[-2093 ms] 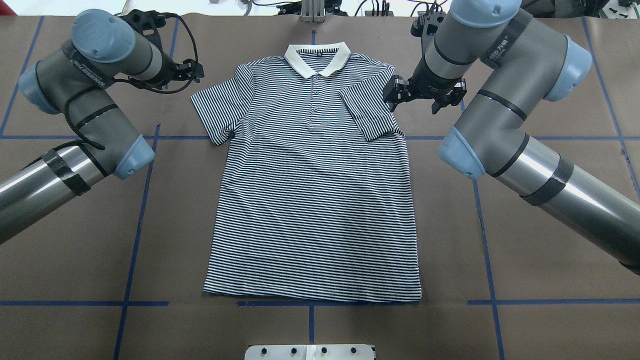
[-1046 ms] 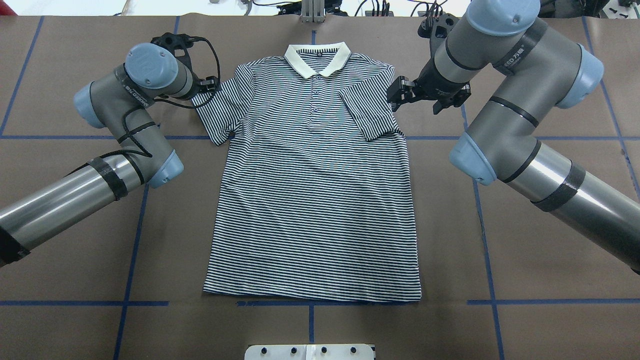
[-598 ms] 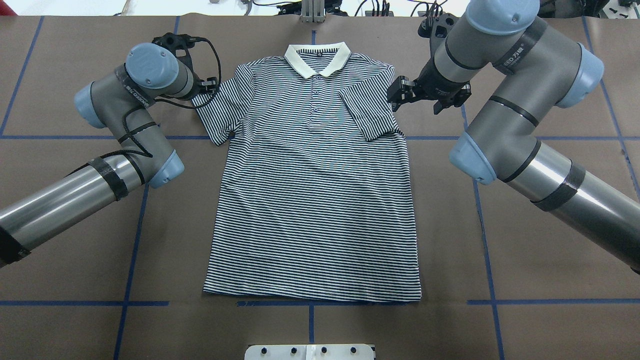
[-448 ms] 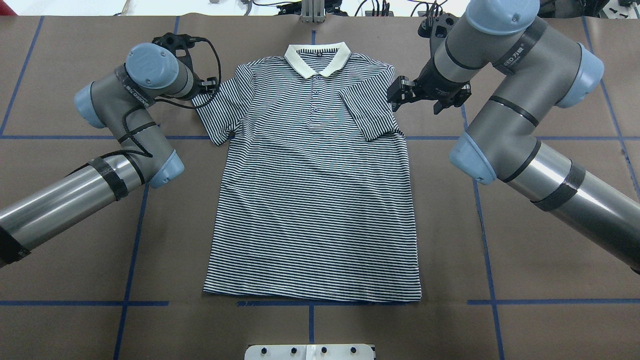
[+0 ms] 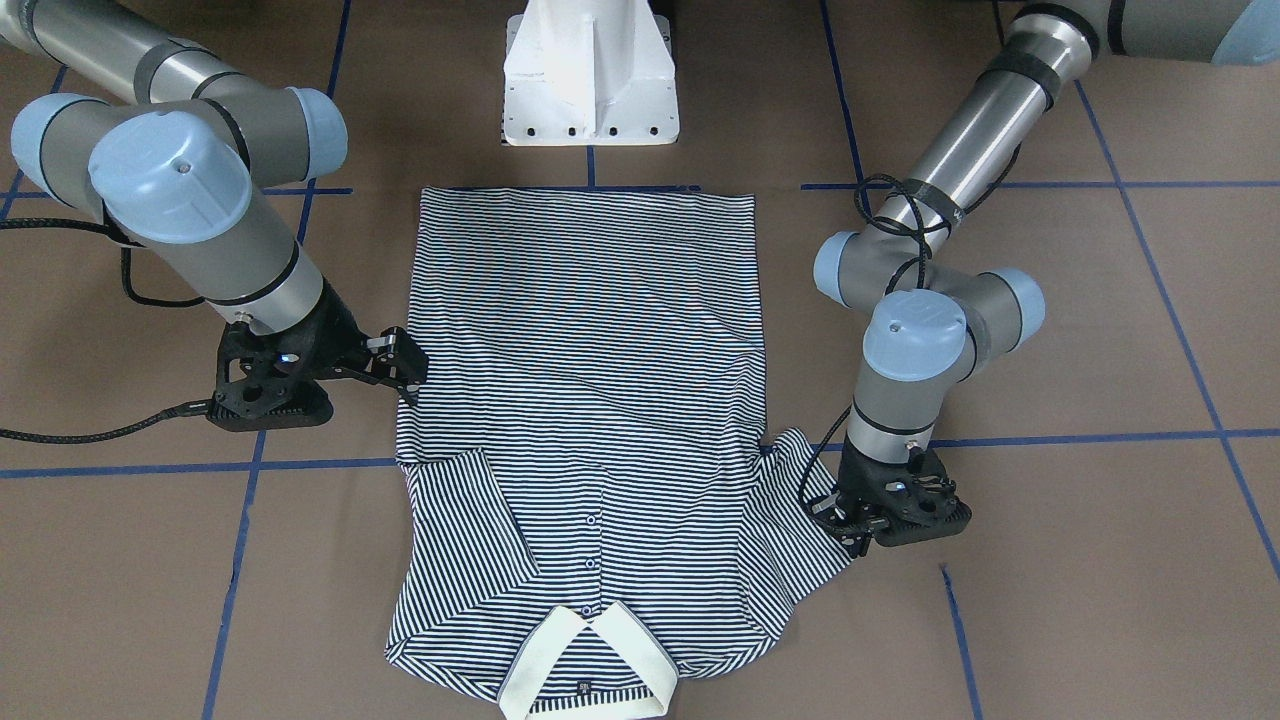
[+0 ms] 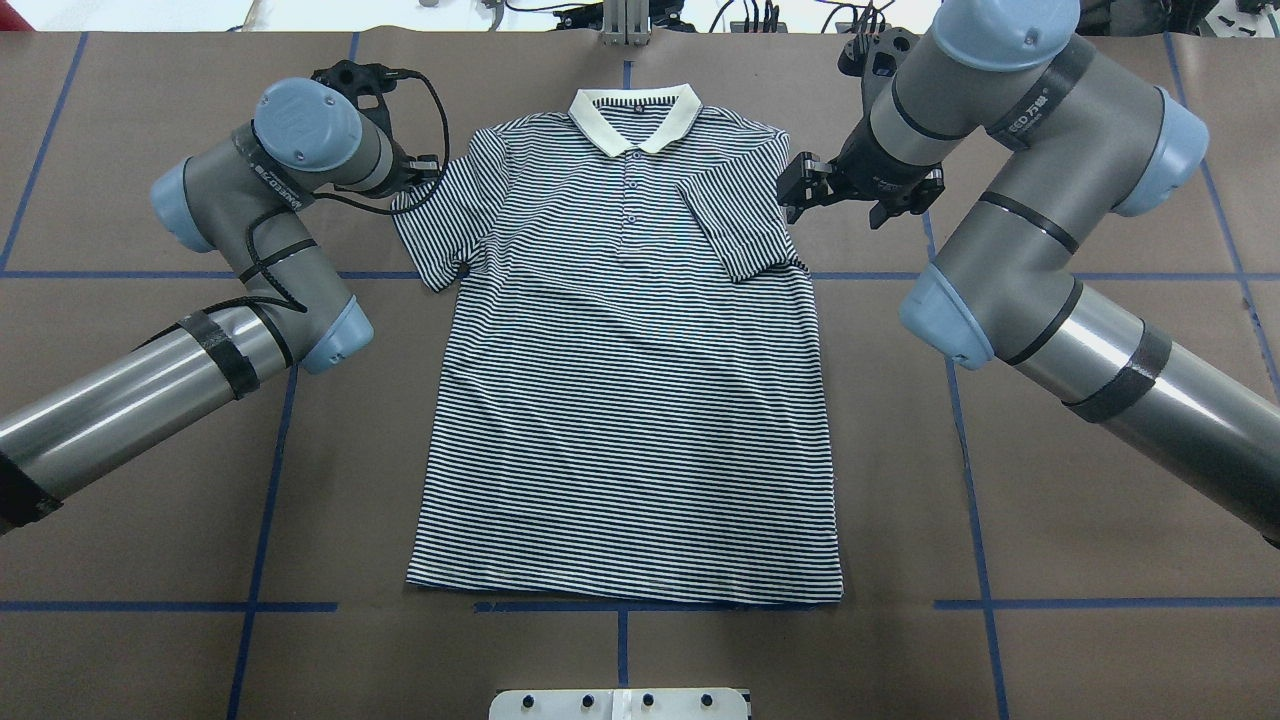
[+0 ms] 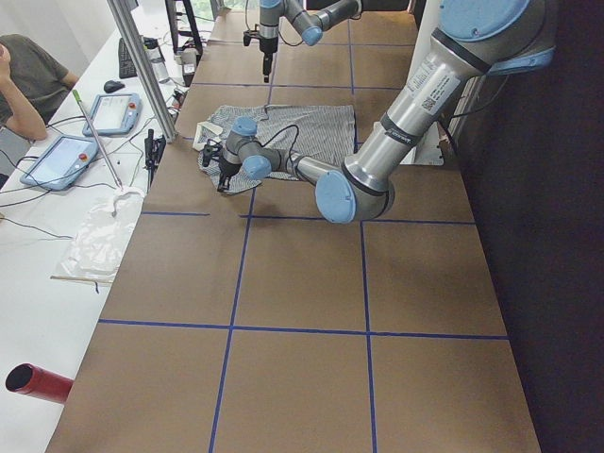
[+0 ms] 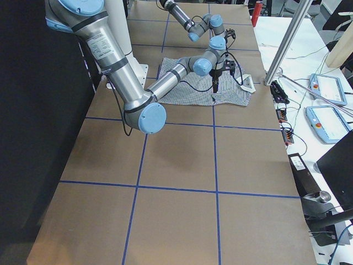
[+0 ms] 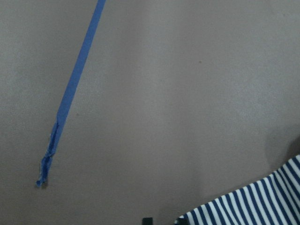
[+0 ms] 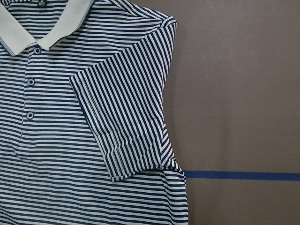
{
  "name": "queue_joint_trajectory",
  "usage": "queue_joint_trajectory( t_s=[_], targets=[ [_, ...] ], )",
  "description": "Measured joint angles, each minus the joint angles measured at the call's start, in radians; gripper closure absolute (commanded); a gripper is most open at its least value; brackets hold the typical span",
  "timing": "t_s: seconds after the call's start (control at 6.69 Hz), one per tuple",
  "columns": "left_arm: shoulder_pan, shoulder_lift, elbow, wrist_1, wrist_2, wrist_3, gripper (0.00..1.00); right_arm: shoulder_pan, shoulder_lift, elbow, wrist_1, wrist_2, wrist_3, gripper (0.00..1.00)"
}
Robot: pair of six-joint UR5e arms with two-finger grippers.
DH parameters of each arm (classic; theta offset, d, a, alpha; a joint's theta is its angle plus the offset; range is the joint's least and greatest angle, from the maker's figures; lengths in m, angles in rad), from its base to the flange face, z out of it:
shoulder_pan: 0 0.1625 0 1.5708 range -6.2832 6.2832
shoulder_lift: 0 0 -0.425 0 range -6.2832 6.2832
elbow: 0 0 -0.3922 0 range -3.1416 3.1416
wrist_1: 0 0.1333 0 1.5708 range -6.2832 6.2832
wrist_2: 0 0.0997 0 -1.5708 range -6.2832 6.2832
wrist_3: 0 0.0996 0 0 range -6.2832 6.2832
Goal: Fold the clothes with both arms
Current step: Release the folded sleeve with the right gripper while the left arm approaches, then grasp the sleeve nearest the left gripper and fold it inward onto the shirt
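The folded sleeve [image 5: 462, 542] is lying flat across the chest [image 5: 509, 516]. The sleeve should stay tucked and move along when I pull the hem corners.
The striped polo shirt [image 6: 630, 400] lies flat on the brown table, front up, with its cream collar [image 6: 635, 115] at the far edge. The sleeve on my right side is folded in over the chest [image 10: 122, 117]. The sleeve on my left side [image 6: 440, 220] is spread out. My left gripper [image 6: 428, 178] is low at that sleeve's outer edge, its fingers still a little apart; it also shows in the front view [image 5: 848, 528]. The left wrist view shows only a corner of the sleeve [image 9: 253, 206]. My right gripper [image 6: 797, 190] is open and empty, held above the table beside the shirt's folded shoulder [image 5: 408, 365].
The white pedestal base [image 5: 590, 75] stands at the shirt's hem side. Blue tape lines [image 6: 270, 440] mark a grid on the table. A metal post [image 6: 625, 20] stands beyond the collar. Tablets [image 7: 71, 156] and cables lie on a side bench past the table.
My left arm came down and a little to the right to the spread sleeve's outer edge, then moved slightly. My right arm drew back a little, then stayed.
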Motion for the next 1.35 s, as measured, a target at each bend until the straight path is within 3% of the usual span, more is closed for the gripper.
queue_joint_trajectory(
  t_s=[0.3,0.6,0.9,1.05,1.35],
  targets=[
    [0.0,-0.011,-0.092,0.12,-0.025,-0.003,1.0,0.0,-0.002,-0.002,0.001,-0.001,0.0,0.0],
    [0.006,-0.109,-0.141,0.282,-0.047,-0.05,1.0,0.001,-0.006,-0.001,0.002,-0.002,-0.001,0.0],
    [0.032,-0.28,0.026,0.264,-0.05,-0.167,1.0,0.002,-0.007,0.0,0.003,-0.003,-0.001,0.0],
    [0.045,-0.339,0.141,0.173,-0.048,-0.22,1.0,0.002,-0.008,0.0,0.002,-0.003,-0.001,0.0],
    [0.062,-0.369,0.263,0.026,-0.041,-0.275,0.01,0.003,-0.008,-0.002,0.002,-0.004,-0.001,0.0]
  ],
)
